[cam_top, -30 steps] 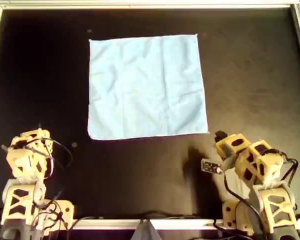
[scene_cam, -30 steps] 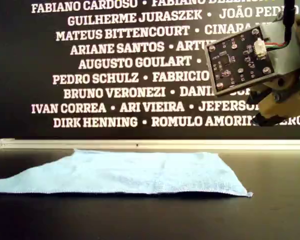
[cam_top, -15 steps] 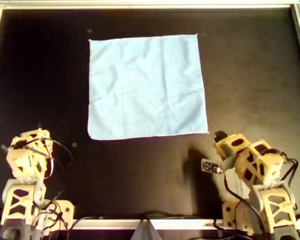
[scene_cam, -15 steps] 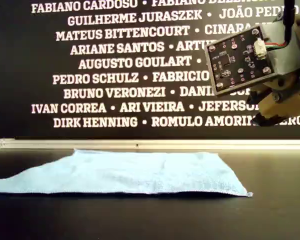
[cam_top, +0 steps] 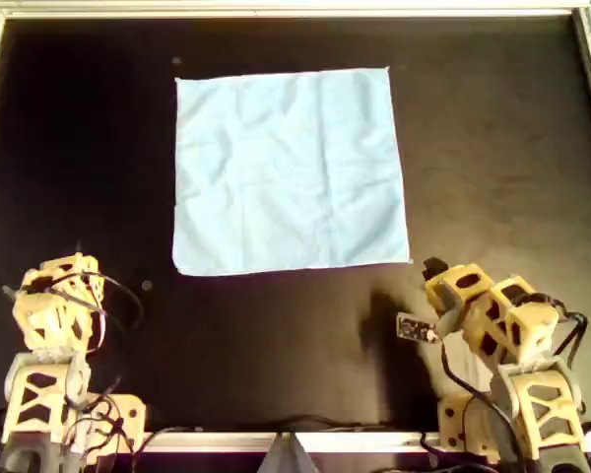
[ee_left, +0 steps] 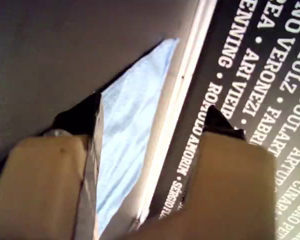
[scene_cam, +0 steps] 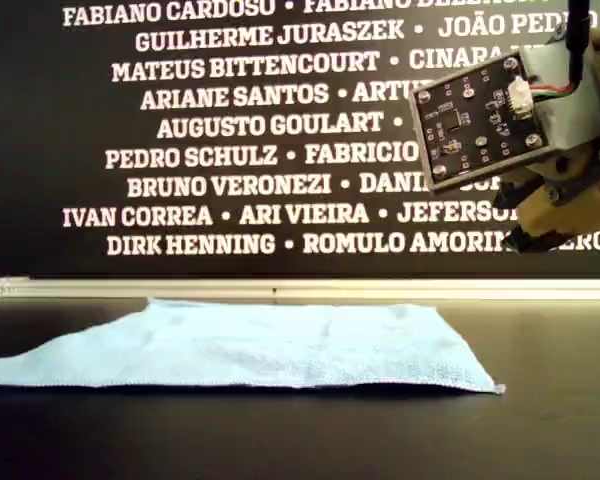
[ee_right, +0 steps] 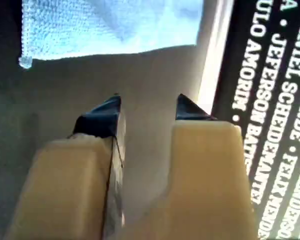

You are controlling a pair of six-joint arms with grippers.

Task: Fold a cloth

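The light-blue cloth is lying flat with soft wrinkles (cam_top: 326, 168). I expect its near half (cam_top: 292, 227) will fold over the resting far half when I bring its corners across.
The light-blue cloth (cam_top: 291, 168) lies spread flat as a square on the black table, slightly wrinkled; it also shows as a low blue sheet (scene_cam: 250, 345) in the exterior view. My left gripper (cam_top: 72, 260) sits at the overhead view's lower left, well away from the cloth (ee_left: 130, 120), and its fingers stand wide apart with nothing between them (ee_left: 152, 107). My right gripper (cam_top: 433, 268) hovers at the overhead view's lower right, just off the cloth's near corner (ee_right: 25, 60). It is open and empty (ee_right: 149, 102).
A pale metal rail (cam_top: 276, 8) frames the table's far edge and sides. Behind it stands a black wall with white names (scene_cam: 230, 150). The right arm's circuit board (scene_cam: 475, 120) hangs high at the exterior view's right. Bare black table (cam_top: 276, 335) lies between the arms.
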